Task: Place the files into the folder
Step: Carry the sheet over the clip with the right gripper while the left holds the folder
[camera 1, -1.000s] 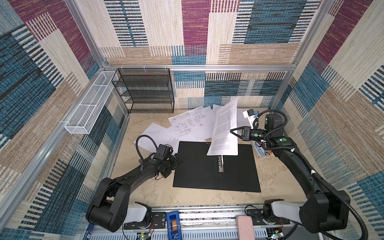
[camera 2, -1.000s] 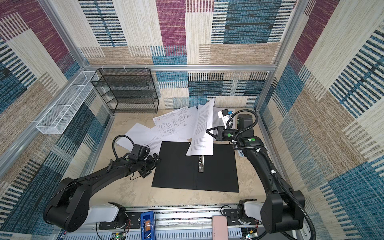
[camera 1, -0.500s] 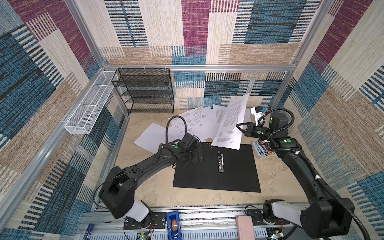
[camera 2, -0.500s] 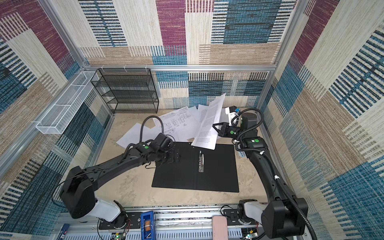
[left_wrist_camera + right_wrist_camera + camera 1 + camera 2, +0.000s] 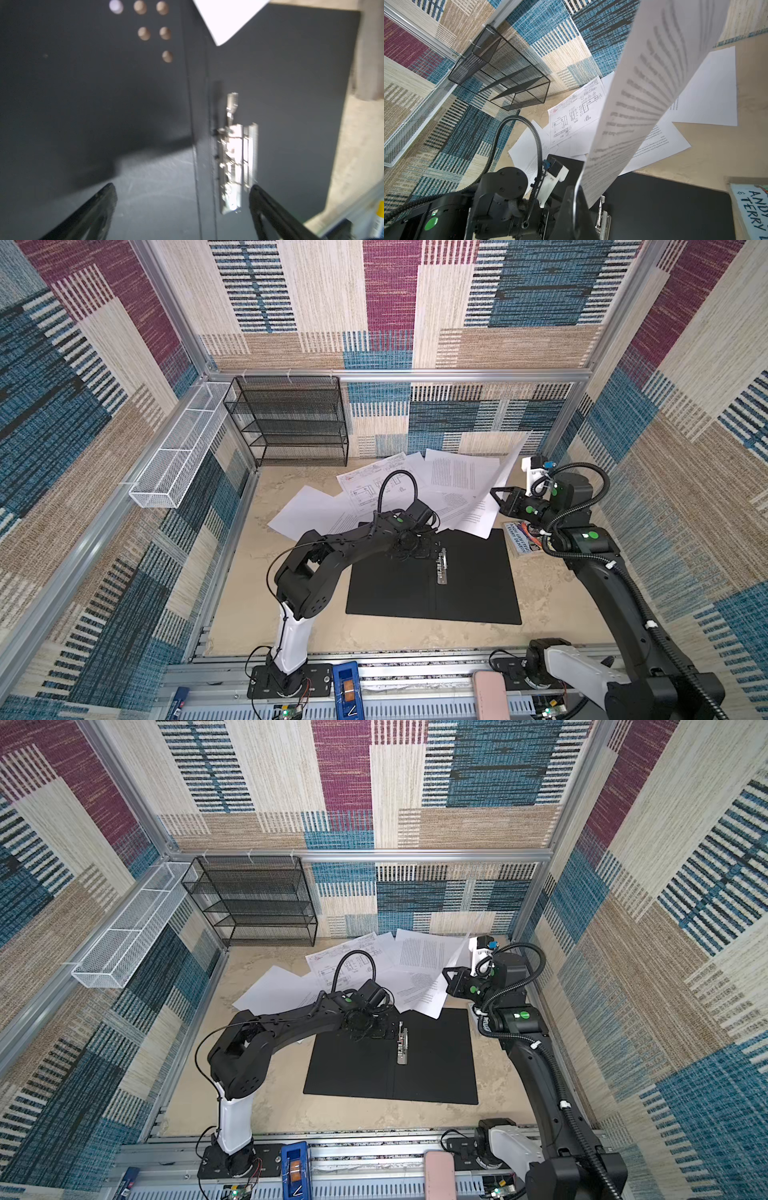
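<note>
I should pull my left gripper back over the folder's empty half (image 5: 390, 585) before my right gripper lowers the printed sheet. My left gripper is crowding the clip (image 5: 442, 566) where the sheet has to go.
The folder (image 5: 395, 593) lies open and flat mid-table, black inside up, its metal clip about midway along the spine. My left gripper (image 5: 428, 549) hovers just over the folder beside the clip (image 5: 234, 162), open and empty, its wide-apart fingers (image 5: 104, 199) straddling the spine. At the back right, above the folder's far right corner, my right gripper (image 5: 494, 491) is shut on a printed sheet (image 5: 505, 472) that stands tilted in the air (image 5: 643, 104). Other sheets (image 5: 461, 472) lie fanned behind the folder, among them a drawing sheet (image 5: 374, 485) and a blank one (image 5: 307, 510).
A colourful book (image 5: 521, 537) lies right of the folder, under my right arm. A black mesh rack (image 5: 291, 423) stands at the back left and a white wire basket (image 5: 178, 448) hangs on the left wall. Bare tabletop lies in front of the folder.
My left arm has swung from left of the folder to over its spine clip. My right gripper has carried the printed sheet back and to the right, away from the clip.
</note>
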Robot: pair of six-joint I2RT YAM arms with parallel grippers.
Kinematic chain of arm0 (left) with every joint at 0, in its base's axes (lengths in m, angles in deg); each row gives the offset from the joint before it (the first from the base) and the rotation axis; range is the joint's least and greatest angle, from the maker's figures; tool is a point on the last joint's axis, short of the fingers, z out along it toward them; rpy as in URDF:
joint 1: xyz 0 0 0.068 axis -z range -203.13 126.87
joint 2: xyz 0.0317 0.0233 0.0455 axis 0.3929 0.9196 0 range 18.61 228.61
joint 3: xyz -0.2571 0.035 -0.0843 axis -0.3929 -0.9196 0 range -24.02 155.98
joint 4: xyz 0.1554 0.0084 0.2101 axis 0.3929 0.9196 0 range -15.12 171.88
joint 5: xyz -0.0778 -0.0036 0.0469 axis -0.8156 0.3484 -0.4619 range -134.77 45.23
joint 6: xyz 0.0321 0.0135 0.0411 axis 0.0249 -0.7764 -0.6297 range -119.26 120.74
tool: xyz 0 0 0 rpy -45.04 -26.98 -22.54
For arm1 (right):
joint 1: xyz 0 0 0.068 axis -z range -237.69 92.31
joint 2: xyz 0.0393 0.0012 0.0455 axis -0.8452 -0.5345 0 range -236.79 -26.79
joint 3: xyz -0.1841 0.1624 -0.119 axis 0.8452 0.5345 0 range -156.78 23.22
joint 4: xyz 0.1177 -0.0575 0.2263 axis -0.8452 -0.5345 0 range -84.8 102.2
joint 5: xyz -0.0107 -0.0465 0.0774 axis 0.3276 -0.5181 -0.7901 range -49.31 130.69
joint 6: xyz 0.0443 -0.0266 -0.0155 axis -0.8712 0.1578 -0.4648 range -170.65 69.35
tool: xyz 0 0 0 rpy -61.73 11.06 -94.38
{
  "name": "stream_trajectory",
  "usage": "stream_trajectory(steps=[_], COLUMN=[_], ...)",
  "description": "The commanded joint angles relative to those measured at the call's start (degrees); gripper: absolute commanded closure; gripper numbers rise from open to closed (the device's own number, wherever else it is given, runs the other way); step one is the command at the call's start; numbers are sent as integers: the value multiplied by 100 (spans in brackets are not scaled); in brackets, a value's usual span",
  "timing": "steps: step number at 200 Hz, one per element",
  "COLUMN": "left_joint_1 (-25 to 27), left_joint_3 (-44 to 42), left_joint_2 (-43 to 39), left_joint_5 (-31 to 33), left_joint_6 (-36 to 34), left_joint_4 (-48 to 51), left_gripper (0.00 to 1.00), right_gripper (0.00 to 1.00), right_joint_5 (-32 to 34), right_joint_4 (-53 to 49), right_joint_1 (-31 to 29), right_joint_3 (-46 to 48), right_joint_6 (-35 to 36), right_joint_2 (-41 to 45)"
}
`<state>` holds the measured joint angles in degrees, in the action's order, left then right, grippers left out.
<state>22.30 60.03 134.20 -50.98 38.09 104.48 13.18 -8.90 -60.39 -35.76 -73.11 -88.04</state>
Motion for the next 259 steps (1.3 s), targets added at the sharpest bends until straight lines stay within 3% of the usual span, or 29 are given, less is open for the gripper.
stream_trajectory(steps=[1, 18, 53, 83, 117, 154, 192, 208, 233, 259], left_joint_1=[10, 8, -49, -230, -457, -546, -569, -823, -1298, -1614], left_joint_3=[54, -97, -182, -735, -1479, -2128, -2145, -2080, -2399, -2336], left_joint_2=[162, 194, 376, 301, 0, -504, -1073, -1213, -1560, -1578], left_joint_5=[151, 320, 1434, 1447, 1320, 636, -295, -547, -1195, -1164], left_joint_6=[-127, 8, 509, 861, 1021, 789, 533, 623, 712, 453], left_joint_4=[121, 116, 1050, 975, 731, 171, -225, -46, -424, -114], left_gripper=[1, 1, 1, 1, 1, 0, 1, 0, 1, 0], right_gripper=[100, 100, 100, 100, 100, 100, 100, 100, 100, 100], right_joint_5=[8, -101, -194, -268, -839, -1531, -2465, -2928, -2788, -1782], right_joint_4=[127, 177, 289, 332, 572, 704, 1215, 1446, 1209, 419], right_joint_1=[-4, -8, -7, -10, -28, -406, -695, -692, -688, -679], right_joint_3=[52, 97, 197, 242, 394, 503, 681, 790, 986, 1128], right_joint_6=[16, -10, -26, -49, 8, 267, 190, 103, 280, 563], right_joint_2=[44, 21, 16, -53, -144, -406, -589, -676, -855, -1123])
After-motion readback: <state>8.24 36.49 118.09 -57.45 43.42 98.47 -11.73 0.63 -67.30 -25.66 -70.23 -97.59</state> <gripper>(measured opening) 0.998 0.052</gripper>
